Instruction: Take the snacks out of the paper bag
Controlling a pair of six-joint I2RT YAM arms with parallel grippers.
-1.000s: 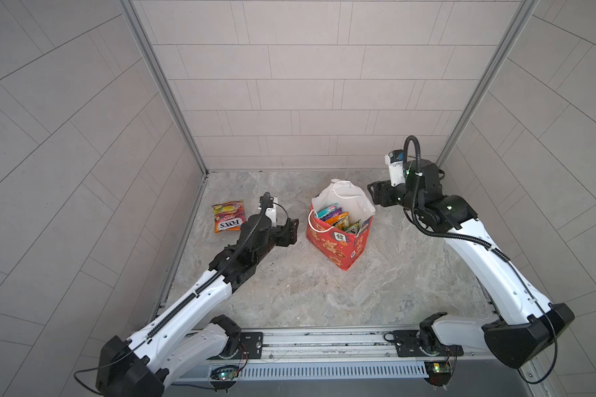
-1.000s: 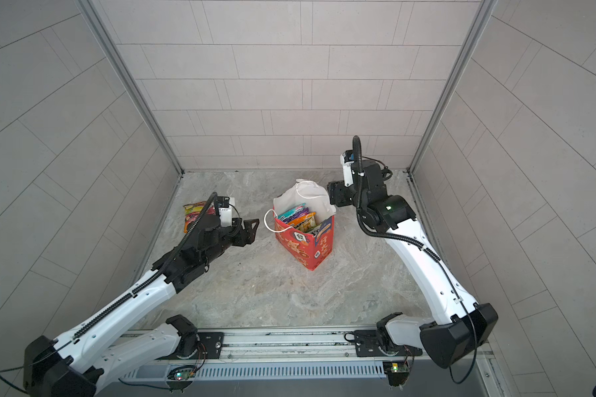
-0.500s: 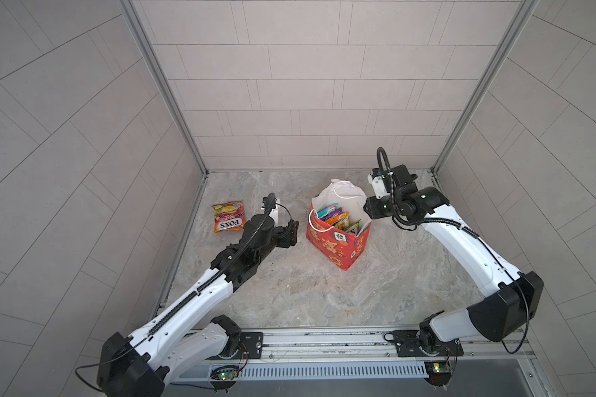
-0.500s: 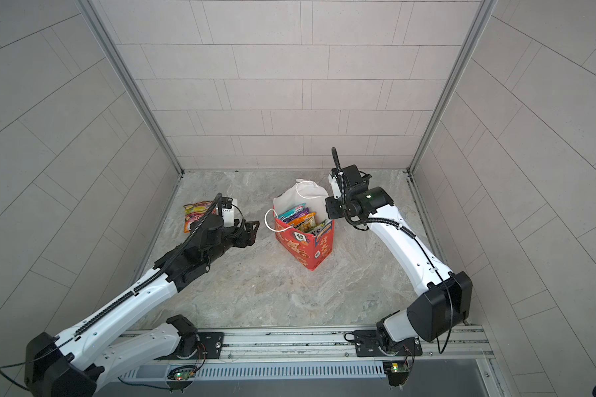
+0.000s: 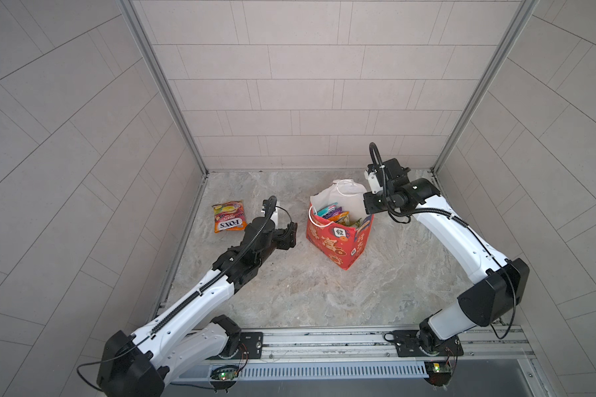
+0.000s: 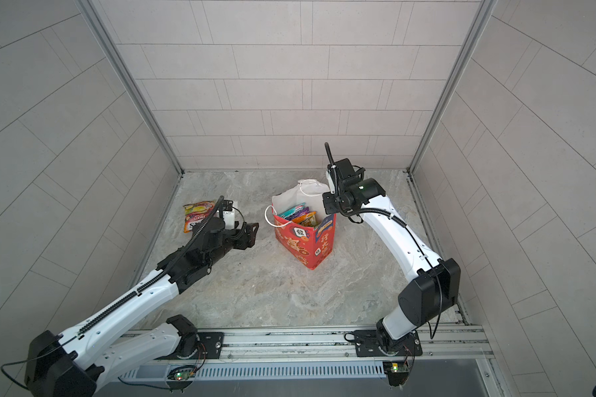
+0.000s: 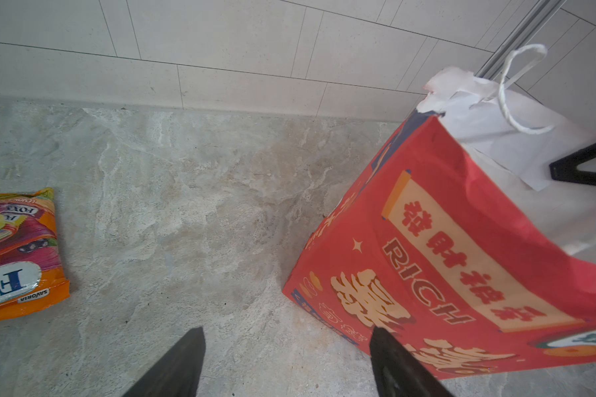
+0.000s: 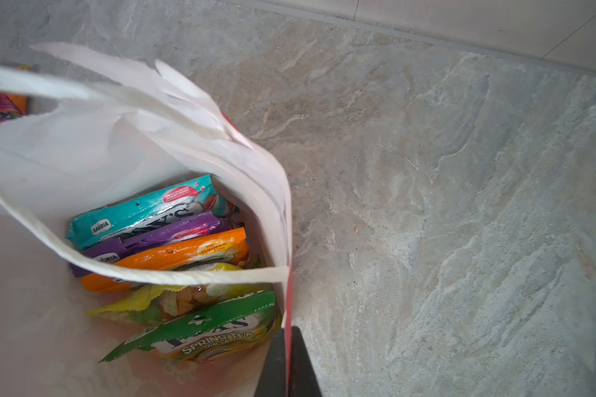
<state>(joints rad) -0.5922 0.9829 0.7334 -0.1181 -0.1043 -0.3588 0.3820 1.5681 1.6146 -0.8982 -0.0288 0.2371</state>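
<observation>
My right gripper should turn the bag and tip its opening (image 5: 341, 203) toward my left gripper, because the bag's red side (image 5: 334, 244) is between my left gripper and the snacks.
The red paper bag (image 5: 338, 242) (image 6: 303, 245) stands upright mid-floor, mouth open, white inside. Several snacks stand in it: teal (image 8: 145, 213), purple (image 8: 159, 235), orange (image 8: 176, 254), yellow (image 8: 172, 300) and green (image 8: 214, 326) packets. Another orange snack packet (image 5: 229, 217) (image 6: 194, 216) (image 7: 14, 254) lies flat on the floor to the left. My right gripper (image 8: 288, 331) (image 5: 370, 213) is shut on the bag's right side wall (image 8: 283, 220) at the rim. Low beside the bag's red left face (image 7: 461, 257), my left gripper (image 7: 286, 330) (image 5: 291, 231) is open and holds nothing.
Marble-patterned floor (image 5: 307, 295) boxed in by tiled walls at the back and both sides. A metal rail (image 5: 324, 340) with both arm bases runs along the front. White cord handles (image 7: 510, 86) stick up from the bag's rim.
The right arm came down to the bag's right edge and its jaws closed on the wall. The left arm has barely moved and stays open.
</observation>
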